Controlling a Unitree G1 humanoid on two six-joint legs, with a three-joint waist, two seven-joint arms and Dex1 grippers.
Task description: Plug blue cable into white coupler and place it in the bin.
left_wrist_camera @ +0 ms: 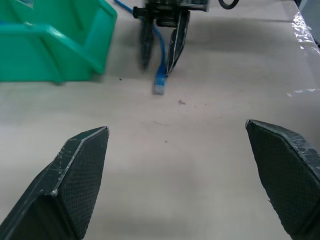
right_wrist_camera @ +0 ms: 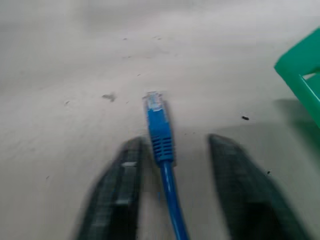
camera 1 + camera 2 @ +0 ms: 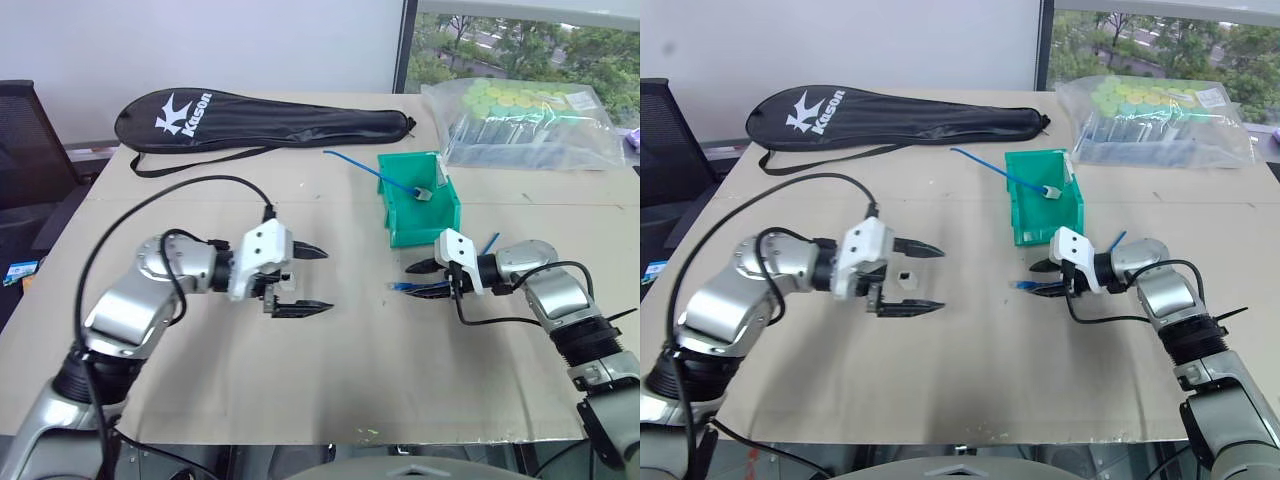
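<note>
My gripper will lift the clear plug, and the blue cable (image 3: 407,286) should hold a gentle curve then, because the tail (image 3: 490,243) already bends away past my right gripper.
The blue cable (image 2: 161,131) lies between the two fingers of my right gripper (image 3: 412,280), its clear plug (image 1: 158,88) sticking out past the fingertips just above the table. The fingers stand apart from the cable on both sides, so the gripper is open. To its left, my left gripper (image 3: 329,279) is wide open and points toward it. The white coupler (image 3: 903,277) is a tiny cube on the table, seen between the left fingers near their base and touching neither. The green bin (image 3: 442,215) stands just behind the right gripper.
Inside the bin lies another blue cable with a greyish coupler (image 3: 424,192), its tail trailing out to the left. At the back are a black racket bag (image 3: 260,118) and a clear plastic bag of parts (image 3: 520,120). A black chair (image 3: 20,130) stands far left.
</note>
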